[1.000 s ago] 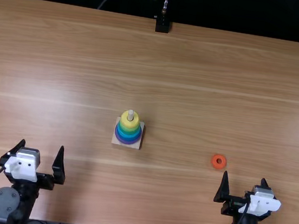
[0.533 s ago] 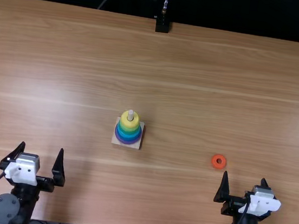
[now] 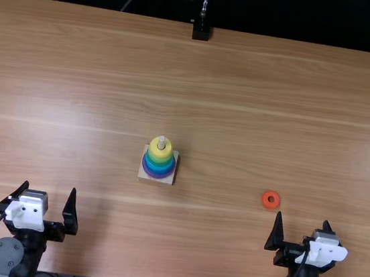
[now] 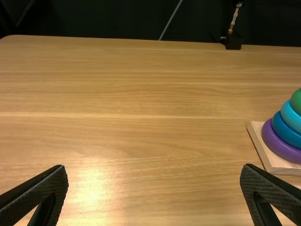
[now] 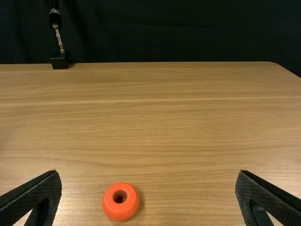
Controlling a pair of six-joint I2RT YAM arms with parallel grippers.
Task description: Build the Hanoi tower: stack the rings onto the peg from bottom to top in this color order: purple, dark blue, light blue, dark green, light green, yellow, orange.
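The orange ring (image 3: 270,200) should tip between my right gripper's fingers when I push it against the peg, because its outer side (image 5: 120,215) bulges round.
In the top view my left gripper (image 3: 48,196) stands open at the near left, and my right gripper (image 3: 303,224) is open at the near right. Between them, farther back, the peg (image 3: 161,142) rises from a square wooden base (image 3: 157,180) with the yellow ring (image 3: 160,151) uppermost over green, blue and purple rings. The orange ring (image 3: 270,200) lies flat on the table just beyond the right gripper. In the left wrist view the purple ring (image 4: 278,143) is beside my left gripper (image 4: 154,172); in the right wrist view the orange ring (image 5: 121,201) lies between the spread fingers of my right gripper (image 5: 148,174).
The wooden table (image 3: 245,85) extends between and beyond both arms. At its far edge stands a black clamp mount (image 3: 201,31) with a thin metal rod.
My left gripper has drawn back slightly toward the near edge. My right arm, the orange ring and the tower have stayed put.
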